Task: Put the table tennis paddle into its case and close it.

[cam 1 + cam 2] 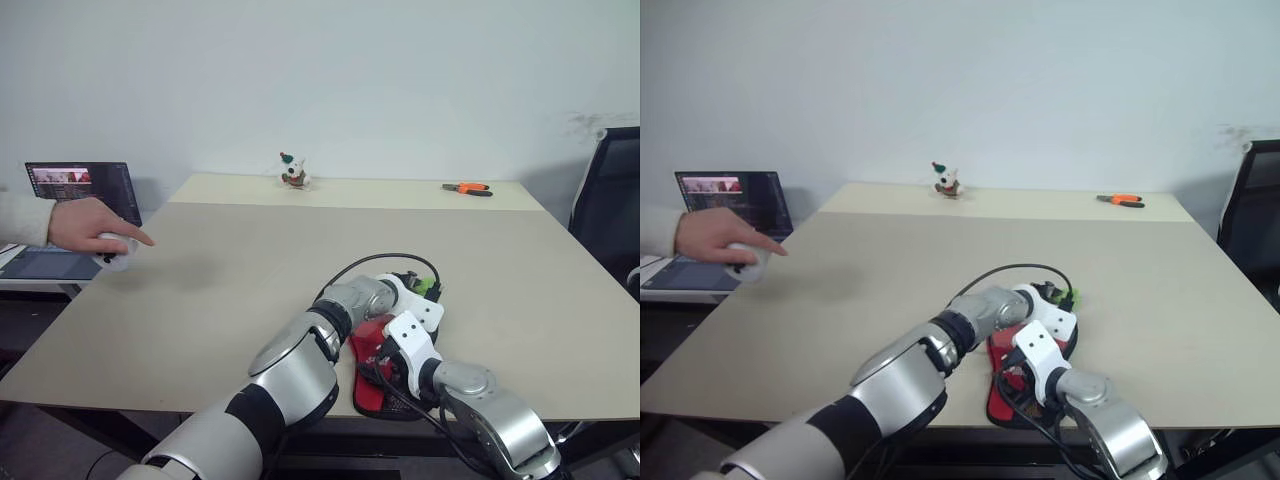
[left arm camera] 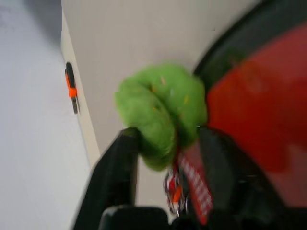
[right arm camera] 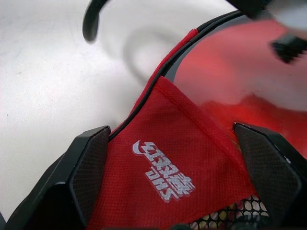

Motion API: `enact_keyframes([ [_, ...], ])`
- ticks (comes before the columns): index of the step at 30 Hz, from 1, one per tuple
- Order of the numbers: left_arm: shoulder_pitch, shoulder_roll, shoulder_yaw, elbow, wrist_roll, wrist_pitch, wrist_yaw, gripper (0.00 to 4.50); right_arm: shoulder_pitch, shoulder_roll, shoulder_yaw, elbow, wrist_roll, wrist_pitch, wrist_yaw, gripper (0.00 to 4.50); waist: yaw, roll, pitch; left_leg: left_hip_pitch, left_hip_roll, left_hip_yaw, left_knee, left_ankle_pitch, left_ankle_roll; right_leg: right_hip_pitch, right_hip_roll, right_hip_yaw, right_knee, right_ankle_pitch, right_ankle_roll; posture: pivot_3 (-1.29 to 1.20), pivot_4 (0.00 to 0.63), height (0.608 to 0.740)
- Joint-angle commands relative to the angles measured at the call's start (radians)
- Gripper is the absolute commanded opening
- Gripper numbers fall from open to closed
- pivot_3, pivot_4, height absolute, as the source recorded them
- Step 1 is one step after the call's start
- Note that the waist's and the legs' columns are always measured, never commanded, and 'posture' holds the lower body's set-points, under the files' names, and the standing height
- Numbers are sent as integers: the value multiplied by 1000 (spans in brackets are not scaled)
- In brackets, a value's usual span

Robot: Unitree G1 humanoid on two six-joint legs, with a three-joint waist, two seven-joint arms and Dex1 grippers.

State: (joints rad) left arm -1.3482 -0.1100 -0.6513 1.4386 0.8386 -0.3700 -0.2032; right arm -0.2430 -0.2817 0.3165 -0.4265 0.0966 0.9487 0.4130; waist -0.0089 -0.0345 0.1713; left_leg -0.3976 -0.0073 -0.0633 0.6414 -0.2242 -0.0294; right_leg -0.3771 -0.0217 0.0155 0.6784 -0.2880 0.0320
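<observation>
The zipper tag point(image 1: 425, 287) will hang off the table's front edge when I pull it round, because the case's near end point(image 1: 386, 408) sits at that edge.
The case point(image 1: 376, 396) lies flat near the table's point(image 1: 250, 290) front edge, its red flap with white lettering point(image 3: 163, 172) turned up. Inside its black-edged mouth a smooth red face shows, the paddle point(image 3: 225, 67); its handle is hidden. My left gripper point(image 2: 168, 136) reaches across to the case's far end. Its fingers stand apart with the fluffy green zipper tag point(image 2: 160, 112) between them, the tag brushing one finger. My right gripper point(image 3: 170, 136) is open wide at the near end, its fingers either side of the red flap.
A person's hand point(image 1: 92, 225) rests on a white object at the table's left edge, in front of a laptop point(image 1: 80, 185). A small figurine point(image 1: 293, 172) and orange-handled pliers point(image 1: 467, 188) lie at the far edge. A black chair point(image 1: 610, 205) stands to the right.
</observation>
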Motion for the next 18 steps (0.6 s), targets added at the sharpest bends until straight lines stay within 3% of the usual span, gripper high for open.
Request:
enact_keyframes([
  [1,-18,-2,34,-41,-40,-12,-10,3337,53,-7,69,124,34,87,40,4500,-3,0,0,0,0,0,0,0,0,0,0,0,0,0,0,0,150,740],
  [4,-18,11,56,-44,-60,-10,-10,4483,39,-14,68,141,34,76,49,4500,-10,0,0,0,0,0,0,0,0,0,0,0,0,0,0,0,150,740],
  [11,-26,43,108,-53,-118,-33,-18,4483,-13,-18,64,214,21,36,84,4500,-24,1,-1,4,1,0,0,0,0,4,0,0,0,0,0,0,150,740],
  [18,-49,124,295,-81,-305,-71,-106,4483,-74,-15,51,293,13,-6,119,4500,-33,1,-1,13,2,0,0,0,0,9,1,2,1,0,0,0,150,740],
])
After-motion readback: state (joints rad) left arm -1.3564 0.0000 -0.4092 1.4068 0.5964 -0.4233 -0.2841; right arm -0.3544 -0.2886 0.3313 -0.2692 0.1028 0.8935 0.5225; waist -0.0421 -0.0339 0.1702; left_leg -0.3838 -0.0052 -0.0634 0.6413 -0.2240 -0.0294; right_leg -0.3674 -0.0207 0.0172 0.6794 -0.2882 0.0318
